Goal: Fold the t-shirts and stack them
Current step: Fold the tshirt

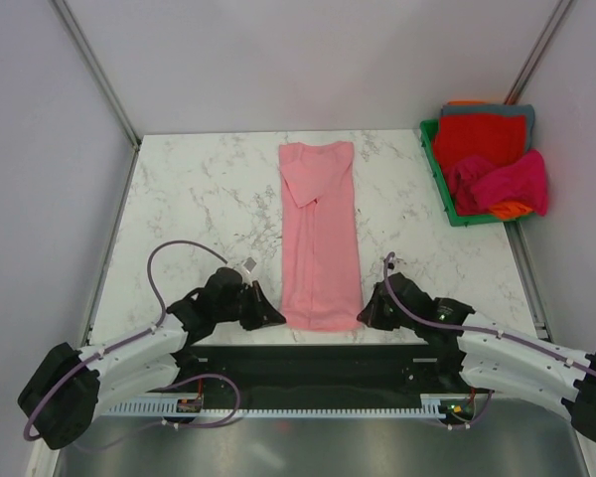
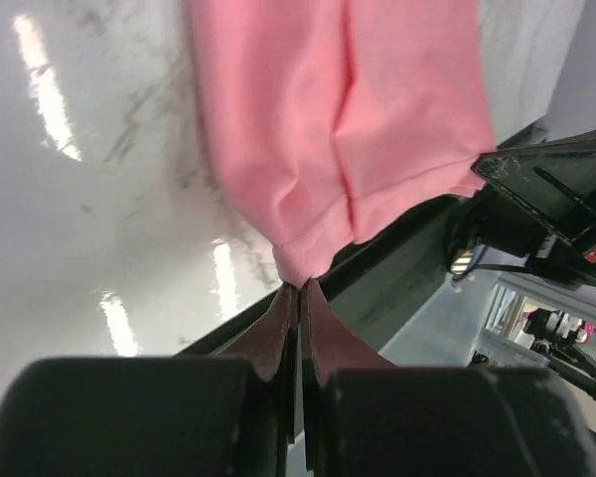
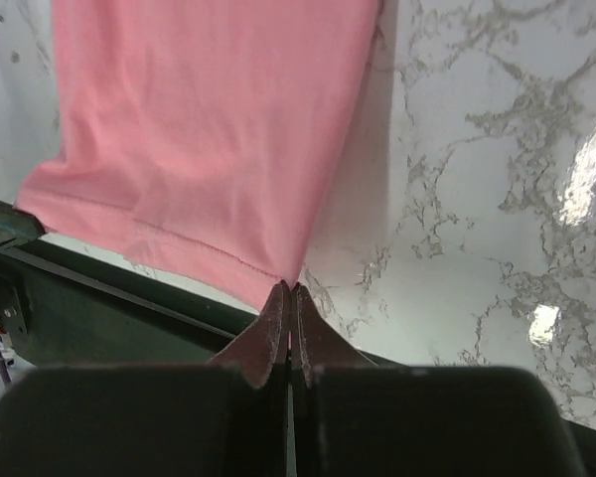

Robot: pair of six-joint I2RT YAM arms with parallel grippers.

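I should go on carrying the hem with my left gripper until it lies short of the collar, because my grippers hold the hem straight across the t-shirt's flat strip [image 1: 322, 324].
A light salmon-pink t-shirt [image 1: 320, 234] lies on the marble table as a long narrow strip, sleeves folded in, collar at the far end. My left gripper [image 1: 276, 318] is shut on its near left hem corner [image 2: 300, 266]. My right gripper [image 1: 364, 318] is shut on its near right hem corner [image 3: 290, 278]. Both corners sit at the table's near edge, and the hem [image 3: 179, 243] runs between them.
A green plastic bin [image 1: 439, 169] stands at the far right. It holds folded red [image 1: 482, 139], teal-grey and orange tees and a crumpled magenta one [image 1: 507, 184]. The black frame rail [image 1: 308, 353] runs along the near table edge.
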